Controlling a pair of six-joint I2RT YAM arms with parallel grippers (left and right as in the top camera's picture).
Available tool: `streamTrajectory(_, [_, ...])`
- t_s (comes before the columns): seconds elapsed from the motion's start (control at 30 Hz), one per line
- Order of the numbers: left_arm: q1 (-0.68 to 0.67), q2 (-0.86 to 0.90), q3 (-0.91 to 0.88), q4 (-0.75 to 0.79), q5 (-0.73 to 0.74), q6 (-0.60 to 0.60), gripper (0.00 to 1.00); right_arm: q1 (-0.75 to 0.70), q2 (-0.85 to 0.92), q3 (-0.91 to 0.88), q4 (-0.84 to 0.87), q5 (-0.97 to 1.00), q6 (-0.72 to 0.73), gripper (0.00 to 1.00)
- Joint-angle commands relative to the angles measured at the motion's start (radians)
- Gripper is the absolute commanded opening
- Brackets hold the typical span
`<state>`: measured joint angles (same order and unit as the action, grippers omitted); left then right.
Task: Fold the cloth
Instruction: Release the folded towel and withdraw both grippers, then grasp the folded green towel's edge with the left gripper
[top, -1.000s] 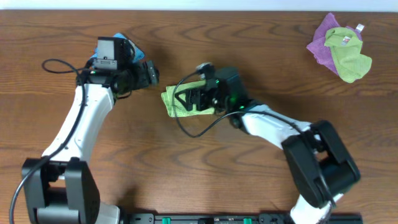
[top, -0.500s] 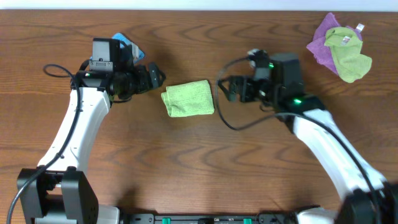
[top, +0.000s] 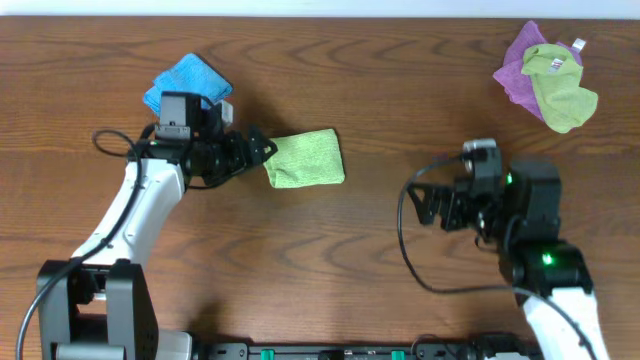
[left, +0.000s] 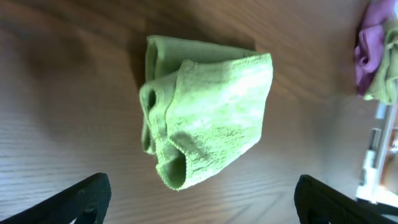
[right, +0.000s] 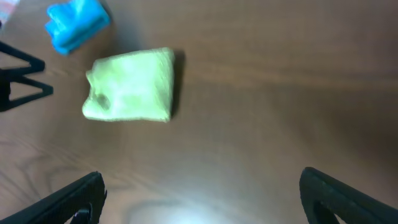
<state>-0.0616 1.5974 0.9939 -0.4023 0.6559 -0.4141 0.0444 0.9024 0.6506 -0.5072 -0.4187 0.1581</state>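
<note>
A loose fold (left: 176, 168) hangs open at the cloth's edge. The folded green cloth (left: 214, 106) will therefore puff out into open loops but stay bundled when I pick it up.
A green cloth (top: 305, 158) lies folded into a small rectangle on the wooden table; it also shows in the left wrist view (left: 205, 127) and the right wrist view (right: 132, 93). My left gripper (top: 262, 148) is open and empty, its fingertips just left of the cloth's left edge (left: 199, 198). My right gripper (top: 432, 205) is open and empty, well to the right of the cloth and apart from it (right: 202, 196).
A folded blue cloth (top: 186, 80) lies at the back left, behind the left arm, and shows in the right wrist view (right: 77, 23). A purple cloth (top: 523, 58) and a green cloth (top: 562, 88) lie piled at the back right.
My right gripper let go of the green cloth and drew back to the right and toward the front. My left gripper moved right, up to the cloth's left edge.
</note>
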Motion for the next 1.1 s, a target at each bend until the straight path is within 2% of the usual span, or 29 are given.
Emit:
streamTrajectory(0.0, [0.002, -0.012, -0.064, 0.049, 0.052, -0.078, 0.95, -0.019, -0.105, -0.089, -0.003, -0.012, 0.061, 0.99])
streamTrajectory(0.27, [0.001, -0.011, -0.238, 0.274, 0.097, -0.208, 0.95, -0.02, -0.286, -0.203, -0.025, -0.012, 0.139, 0.99])
streamTrajectory(0.57, [-0.024, -0.005, -0.319, 0.396, 0.049, -0.283, 0.95, -0.019, -0.289, -0.204, -0.027, -0.011, 0.144, 0.99])
streamTrajectory(0.83, [-0.09, 0.065, -0.324, 0.53, 0.013, -0.36, 0.96, -0.019, -0.289, -0.204, -0.028, -0.011, 0.144, 0.99])
streamTrajectory(1.07, [-0.097, 0.117, -0.324, 0.606, 0.01, -0.388, 0.96, -0.019, -0.289, -0.204, -0.028, -0.011, 0.144, 0.99])
